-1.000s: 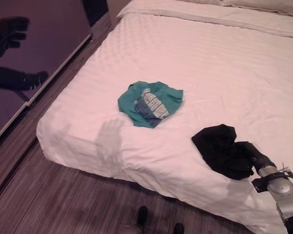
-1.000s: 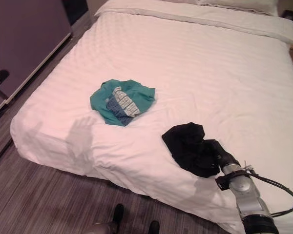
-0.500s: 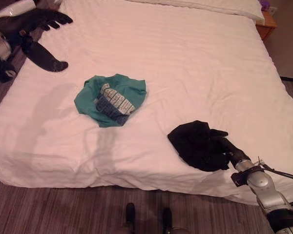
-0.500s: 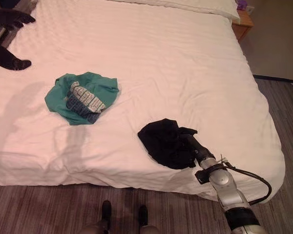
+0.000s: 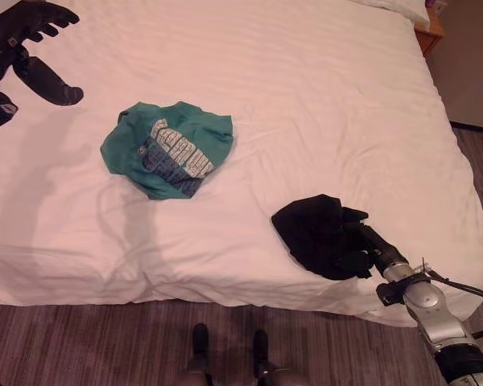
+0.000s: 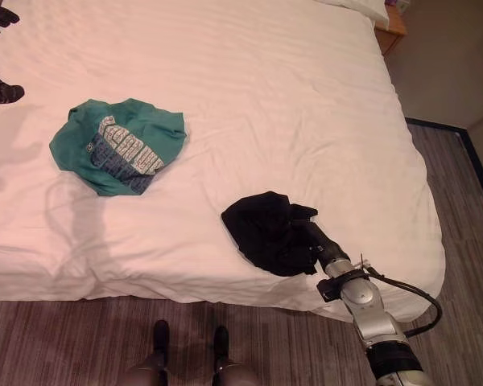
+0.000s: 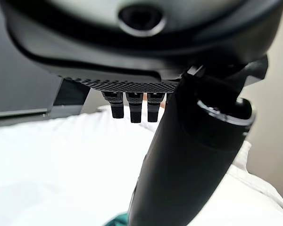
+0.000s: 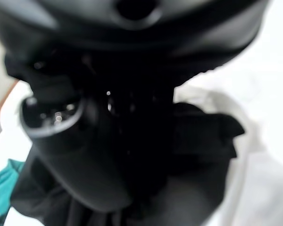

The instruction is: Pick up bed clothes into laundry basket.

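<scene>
The teal shirt [image 5: 169,150] is in a small, tight pile with its edges tucked [image 5: 151,193] under. It will hang as a short bundle when I carry it.
A crumpled teal shirt [image 5: 169,149] with a printed front lies on the white bed [image 5: 306,96], left of centre. A black garment [image 5: 318,233] is bunched near the bed's front edge on the right. My right hand [image 5: 369,248] lies on that garment's near right side, dark against dark cloth; the right wrist view has the black garment [image 8: 198,155] bunched around the hand. My left hand [image 5: 24,40] hovers open over the bed's far left, well apart from the teal shirt, and its straight fingers [image 7: 131,107] point out over the sheet.
A wooden nightstand [image 5: 432,24] stands at the bed's far right corner, beside a pillow [image 5: 398,6]. Striped wood flooring [image 5: 88,346] runs along the front edge of the bed. A dark-edged floor strip [image 6: 459,185] lies to the right.
The camera has swung to the right, so the whole picture shifted. My left hand has come over the bed's left side. My right hand stays on the black garment.
</scene>
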Controlling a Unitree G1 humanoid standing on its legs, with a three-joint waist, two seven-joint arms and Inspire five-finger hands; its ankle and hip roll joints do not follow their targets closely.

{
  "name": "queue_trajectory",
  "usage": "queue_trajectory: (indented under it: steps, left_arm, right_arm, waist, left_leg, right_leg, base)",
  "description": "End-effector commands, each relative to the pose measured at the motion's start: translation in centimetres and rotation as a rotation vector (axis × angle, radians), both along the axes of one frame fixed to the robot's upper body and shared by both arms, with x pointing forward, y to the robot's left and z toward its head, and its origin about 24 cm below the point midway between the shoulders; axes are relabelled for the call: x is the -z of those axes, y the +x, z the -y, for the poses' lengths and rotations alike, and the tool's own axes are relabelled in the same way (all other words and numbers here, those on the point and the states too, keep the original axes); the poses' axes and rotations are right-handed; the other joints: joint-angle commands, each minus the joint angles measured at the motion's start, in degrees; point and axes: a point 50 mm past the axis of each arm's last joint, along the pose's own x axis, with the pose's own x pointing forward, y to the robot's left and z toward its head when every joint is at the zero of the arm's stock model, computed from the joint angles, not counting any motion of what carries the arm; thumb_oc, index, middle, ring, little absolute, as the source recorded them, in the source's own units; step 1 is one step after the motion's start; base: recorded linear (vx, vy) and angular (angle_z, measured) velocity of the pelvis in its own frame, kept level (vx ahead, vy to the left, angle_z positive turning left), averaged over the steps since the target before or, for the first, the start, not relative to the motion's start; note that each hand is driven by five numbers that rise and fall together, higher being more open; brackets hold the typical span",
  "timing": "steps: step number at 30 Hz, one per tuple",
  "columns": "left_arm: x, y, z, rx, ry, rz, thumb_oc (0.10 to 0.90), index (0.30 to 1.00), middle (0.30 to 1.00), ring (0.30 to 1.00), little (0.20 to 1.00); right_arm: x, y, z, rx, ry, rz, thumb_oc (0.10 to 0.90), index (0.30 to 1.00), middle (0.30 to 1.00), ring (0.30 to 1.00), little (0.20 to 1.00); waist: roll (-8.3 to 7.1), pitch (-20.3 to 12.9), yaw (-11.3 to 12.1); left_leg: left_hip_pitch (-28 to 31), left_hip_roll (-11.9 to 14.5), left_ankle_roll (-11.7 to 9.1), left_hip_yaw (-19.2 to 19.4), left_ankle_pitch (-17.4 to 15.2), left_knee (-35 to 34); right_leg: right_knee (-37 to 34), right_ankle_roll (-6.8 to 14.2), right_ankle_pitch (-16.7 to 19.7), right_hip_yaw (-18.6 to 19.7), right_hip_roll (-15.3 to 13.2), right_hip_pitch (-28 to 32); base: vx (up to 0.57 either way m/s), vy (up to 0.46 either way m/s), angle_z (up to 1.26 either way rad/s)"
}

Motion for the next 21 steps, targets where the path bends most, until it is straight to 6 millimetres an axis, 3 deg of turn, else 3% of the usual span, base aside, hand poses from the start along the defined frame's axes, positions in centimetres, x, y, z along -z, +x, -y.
queue_trajectory:
  steps: [1,4,9,16,21]
  left_arm:
    - [-9.1,-2.8,1.1,0.049,-0.137,0.404,0.800,0.900,0.900,0.900,0.900]
    - [-9.3,-2.3,2.4,0.086,-0.122,0.410,0.800,0.900,0.900,0.900,0.900]
    - [-9.5,-2.4,2.4,0.114,-0.193,0.450,0.800,0.900,0.900,0.900,0.900]
    - [-9.4,-1.6,3.6,0.138,-0.197,0.445,0.800,0.900,0.900,0.900,0.900]
    - [-4.5,1.9,5.4,0.158,-0.147,0.237,0.800,0.900,0.900,0.900,0.900]
  right_arm:
    - [6.0,-6.8,4.1,0.098,-0.130,-0.381,0.400,0.300,0.300,0.300,0.300]
    - [6.1,-6.9,4.1,0.096,-0.125,-0.382,0.400,0.300,0.300,0.300,0.300]
    - [6.2,-7.4,4.9,0.151,-0.116,-0.379,0.400,0.300,0.300,0.300,0.300]
    - [6.7,-7.7,4.8,0.161,-0.139,-0.391,0.400,0.300,0.300,0.300,0.300]
    - [6.5,-7.3,3.7,0.106,-0.128,-0.378,0.400,0.300,0.300,0.300,0.300]
  waist:
    - [5.10,1.37,-0.99]
    - [4.81,2.16,-1.49]
    - [4.79,3.54,-2.20]
    - [3.57,5.38,-2.59]
    - [1.61,6.45,-3.32]
  left_leg:
    - [4.16,3.36,-1.39,1.86,-3.97,0.00]
    - [3.31,3.36,-1.38,1.78,-3.77,0.00]
    - [1.87,3.51,-1.31,2.04,-3.54,0.00]
    - [-0.02,3.97,-1.16,2.10,-2.81,0.45]
    - [-1.62,4.53,-1.07,2.13,-3.30,2.45]
  right_leg:
    - [0.12,7.27,1.58,1.16,-2.65,1.16]
    - [0.12,7.28,1.77,1.29,-2.49,0.30]
    - [0.17,7.29,2.58,1.69,-2.46,-1.52]
    - [0.15,7.15,3.32,2.15,-1.84,-3.19]
    - [0.28,6.95,3.48,3.00,-1.50,-4.06]
  base:
    - [0.00,0.000,0.00]
    - [0.00,0.000,0.00]
    - [0.00,0.006,0.00]
    - [-0.01,-0.005,-0.05]
    - [0.00,0.000,0.00]
